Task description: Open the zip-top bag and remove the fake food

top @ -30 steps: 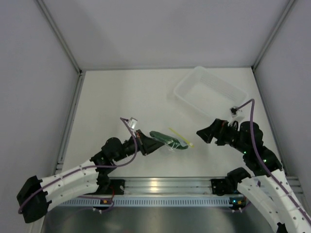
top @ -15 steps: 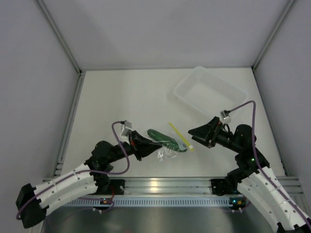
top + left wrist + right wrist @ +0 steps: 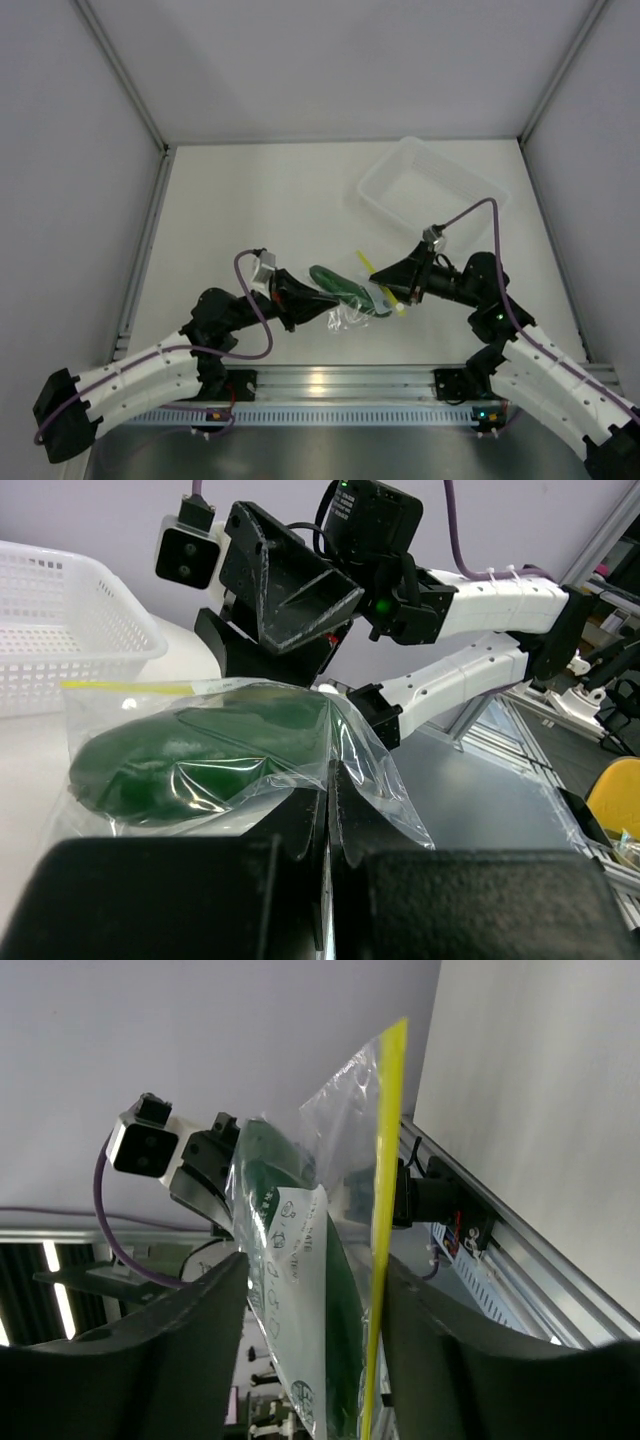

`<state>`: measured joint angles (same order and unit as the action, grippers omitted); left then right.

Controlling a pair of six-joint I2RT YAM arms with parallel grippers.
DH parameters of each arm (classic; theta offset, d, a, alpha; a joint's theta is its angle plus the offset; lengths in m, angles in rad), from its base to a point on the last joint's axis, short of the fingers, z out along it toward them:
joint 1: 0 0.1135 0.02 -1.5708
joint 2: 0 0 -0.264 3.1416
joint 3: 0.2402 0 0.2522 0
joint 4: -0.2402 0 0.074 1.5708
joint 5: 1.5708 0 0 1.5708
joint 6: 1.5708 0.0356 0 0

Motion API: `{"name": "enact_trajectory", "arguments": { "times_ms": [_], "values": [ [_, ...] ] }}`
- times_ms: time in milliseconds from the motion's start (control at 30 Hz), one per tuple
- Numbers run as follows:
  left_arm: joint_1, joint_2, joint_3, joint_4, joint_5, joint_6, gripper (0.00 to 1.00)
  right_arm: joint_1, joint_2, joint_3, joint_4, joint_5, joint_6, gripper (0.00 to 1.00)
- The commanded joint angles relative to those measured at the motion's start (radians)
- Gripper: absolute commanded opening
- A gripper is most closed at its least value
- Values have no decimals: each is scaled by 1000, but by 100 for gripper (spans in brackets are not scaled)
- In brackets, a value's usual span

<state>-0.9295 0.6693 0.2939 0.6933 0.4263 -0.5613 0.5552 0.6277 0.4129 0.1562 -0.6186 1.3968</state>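
The bag's bottom plastic (image 3: 344, 312) is in my left gripper, so my right gripper should hold the bag while my left gripper goes to the zip strip's far end (image 3: 361, 255).
The zip-top bag (image 3: 352, 303) is a clear crinkly pouch held off the table between the two arms. Its yellow-green zip strip (image 3: 381, 285) faces the right arm. Inside it lies the fake food (image 3: 334, 283), a dark green cucumber-like piece that shows at the left and centre of the left wrist view (image 3: 195, 752). My left gripper (image 3: 322, 300) is shut on the bag's bottom plastic (image 3: 360, 770), its jaws pressed together (image 3: 327, 795). My right gripper (image 3: 383, 282) stands open astride the zip end. In the right wrist view the zip strip (image 3: 385, 1200) runs close along the right finger (image 3: 440, 1350), and the bag (image 3: 300, 1260) hangs between both fingers.
A rigid white rectangular bin (image 3: 372, 190) sits on the table at the back right, behind the right arm, and shows at the left of the left wrist view (image 3: 60, 630). The aluminium rail (image 3: 330, 385) runs along the near edge below the bag.
The right gripper has swung left to the bag's zip end and its jaws have narrowed around it. The left gripper has kept its hold and shifted slightly right, the bag rising with it.
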Motion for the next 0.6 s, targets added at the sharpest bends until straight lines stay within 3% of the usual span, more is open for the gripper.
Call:
{"name": "enact_trajectory", "arguments": {
  "times_ms": [0,100,133,233,267,467,567],
  "values": [
    [-9,10,37,101,22,31,0,29,9,38,151,-7,33,49],
    [-14,4,28,103,31,32,0,29,-8,67,56,31,-39,32],
    [-14,0,24,103,32,32,0,29,-14,87,37,46,-59,22],
    [-14,-19,1,103,32,29,0,31,-20,124,-39,80,-134,13],
    [-14,-23,-7,103,31,29,0,29,-23,132,-55,89,-156,3],
    [-14,-40,-56,103,11,23,1,29,-22,187,-142,152,-317,0],
    [-14,-31,-64,88,-56,24,24,29,1,227,-180,152,-433,0]
  ]
}}
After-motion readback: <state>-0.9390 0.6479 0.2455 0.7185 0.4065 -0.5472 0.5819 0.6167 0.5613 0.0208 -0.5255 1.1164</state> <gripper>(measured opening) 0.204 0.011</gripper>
